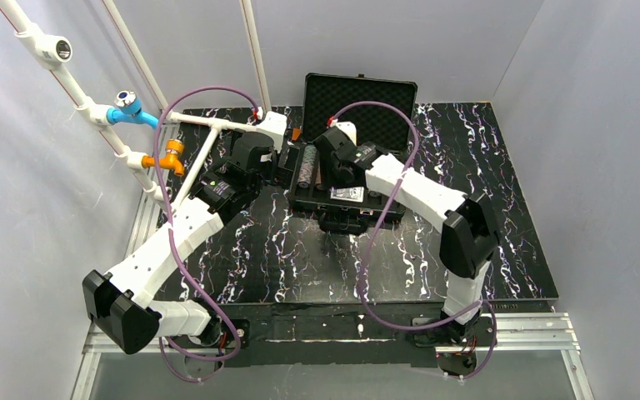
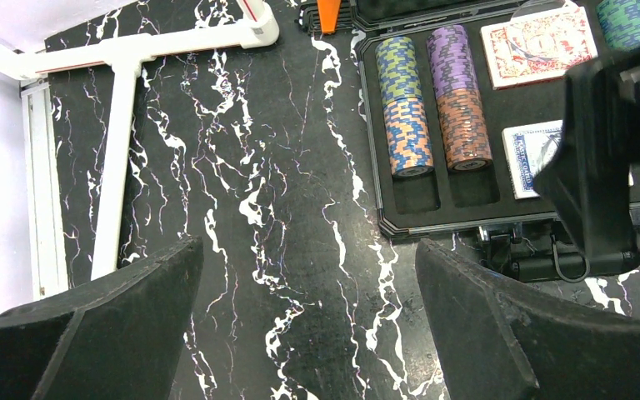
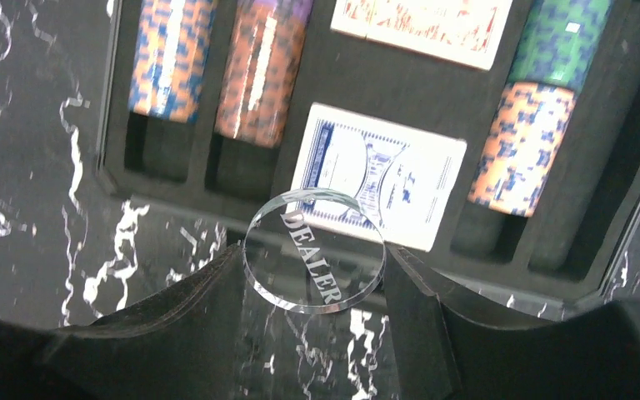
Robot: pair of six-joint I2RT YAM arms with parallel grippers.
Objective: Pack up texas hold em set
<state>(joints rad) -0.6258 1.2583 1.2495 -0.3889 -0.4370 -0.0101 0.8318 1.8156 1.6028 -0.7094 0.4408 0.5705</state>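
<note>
The dealer button is flat and the top of the blue-backed deck is free, so my right gripper should keep going down to the deck's middle and let go of the button there.
The black briefcase lies open at the table's back, foam lid upright. Rows of striped poker chips fill its slots, with a red-backed deck and a blue-backed deck beside them. My right gripper hovers over the case's front rim, shut on a clear round dealer button held edge to edge between both fingers. More chips lie past the blue deck. My left gripper is open and empty over bare table, left of the case.
A white pipe frame lies on the table left of the case, with blue and orange fittings at the left wall. An orange piece sits at the case's back left corner. The case handle sticks out toward me.
</note>
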